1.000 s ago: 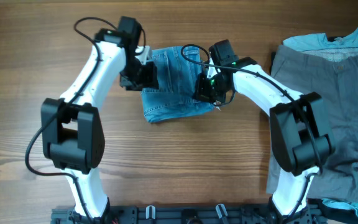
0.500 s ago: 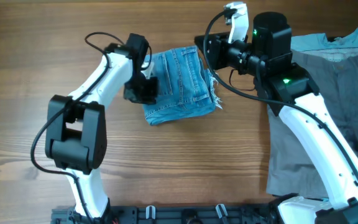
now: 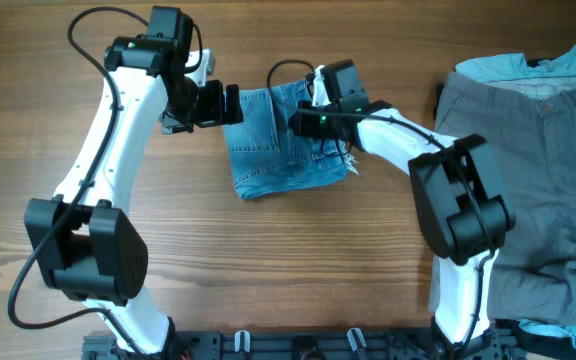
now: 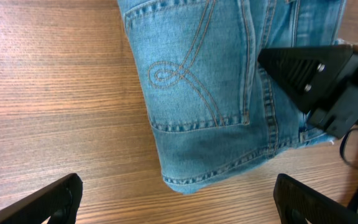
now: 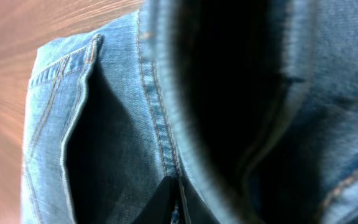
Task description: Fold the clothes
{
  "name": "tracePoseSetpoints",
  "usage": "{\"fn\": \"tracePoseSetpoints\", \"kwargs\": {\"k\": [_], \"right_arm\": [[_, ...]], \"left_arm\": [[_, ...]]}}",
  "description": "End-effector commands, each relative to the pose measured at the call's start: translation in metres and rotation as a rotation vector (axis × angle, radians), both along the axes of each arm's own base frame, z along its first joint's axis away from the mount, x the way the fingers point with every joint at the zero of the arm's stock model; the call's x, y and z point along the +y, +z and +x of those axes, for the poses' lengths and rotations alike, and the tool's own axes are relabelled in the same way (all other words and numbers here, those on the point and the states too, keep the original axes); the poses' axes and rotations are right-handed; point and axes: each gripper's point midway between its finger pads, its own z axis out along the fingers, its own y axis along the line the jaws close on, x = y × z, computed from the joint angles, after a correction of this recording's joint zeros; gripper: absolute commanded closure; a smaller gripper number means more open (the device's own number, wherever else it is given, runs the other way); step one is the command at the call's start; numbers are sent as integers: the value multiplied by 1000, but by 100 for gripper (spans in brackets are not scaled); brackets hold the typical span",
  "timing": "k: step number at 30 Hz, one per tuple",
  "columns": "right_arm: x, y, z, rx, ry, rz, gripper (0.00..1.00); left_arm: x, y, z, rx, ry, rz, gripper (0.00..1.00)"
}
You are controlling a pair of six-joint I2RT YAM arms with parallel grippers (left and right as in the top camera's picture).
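The jeans are lying crooked, with their frayed hem (image 3: 349, 159) off to one side. My right gripper should turn the hem around to the front (image 3: 293, 205) before folding.
The clothes, light blue denim jeans (image 3: 286, 145), lie folded into a small square bundle at the table's middle. In the left wrist view the jeans (image 4: 197, 93) show a stitched back pocket. My left gripper (image 3: 233, 104) hovers at the bundle's upper left edge. Its jaws are open wide, and only bare wood and the bundle's corner lie between them (image 4: 179, 208). My right gripper (image 3: 300, 122) rests on the bundle's top middle. In the right wrist view its jaws are shut (image 5: 178, 202) with a sliver of denim seam pinched between them. Denim (image 5: 92, 137) fills that view.
Grey trousers (image 3: 528, 190) lie spread at the right side of the table. A pale blue-green shirt (image 3: 513, 66) peeks out from under their top edge. A black rail (image 3: 298, 345) runs along the near edge. Bare wood (image 3: 298, 260) lies in front of the jeans.
My left gripper has let go of the jeans' left edge, opened wide and drawn back up-left. My right arm, lifted high half a second ago, has come back down onto the bundle.
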Motion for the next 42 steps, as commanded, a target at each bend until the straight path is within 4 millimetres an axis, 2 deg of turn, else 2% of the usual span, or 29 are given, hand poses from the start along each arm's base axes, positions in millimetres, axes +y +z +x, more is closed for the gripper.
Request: {"fn": "tracePoseSetpoints", "kwargs": {"k": [1,3,5,7,12,15,17,18,20,23,25,26,28,29,31,33,36,38,40,42], "right_arm": [[-44,-72,-23,289,-143,4,93],[-53,-67,-24,311,-149,13,93],[-56,-56,-26,302,-119,27,92],[-49,-31,-26,233,-20,57,89],[-46,29,-21,109,26,72,88],[-46,80,-20,5,44,90,86],[-47,108,-24,-49,56,91,86],[-49,125,-28,-85,71,89,86],[-52,147,-36,-131,89,78,86],[-55,160,-45,-147,99,68,86],[-57,159,-48,-136,98,58,86],[-58,156,-48,-126,93,48,85],[-55,150,-49,-122,95,27,85],[-54,146,-48,-125,88,-4,85],[-49,133,-45,-139,77,-79,85],[-33,122,-42,-165,97,-116,85],[-8,104,-38,-196,131,-136,85],[1,82,-38,-178,133,-168,86],[0,36,-43,-60,96,-206,89],[0,-5,-66,161,31,-173,96]], "left_arm": [[-2,-6,0,15,-8,-5,4],[-5,-9,-2,24,-12,-21,24],[-5,-16,-7,41,-14,-18,26],[-10,-29,-18,83,-27,-28,29],[-53,-59,-52,179,-107,-169,70],[-90,-78,-64,155,-193,-249,90],[-107,-93,-68,114,-241,-242,96],[-104,-104,-70,110,-216,-189,96],[-78,-128,-77,140,-85,-24,96],[-55,-148,-93,178,-59,59,96],[-37,-162,-97,175,-34,114,96],[-27,-169,-92,145,-15,148,96],[-13,-170,-75,83,24,183,96],[-6,-167,-59,38,56,180,96],[15,-144,-12,-77,140,157,96],[30,-109,30,-183,159,129,96],[39,-53,63,-254,119,110,92],[43,-13,66,-245,126,105,78],[31,14,50,-175,99,36,53],[11,17,26,-75,62,-63,39]]}}
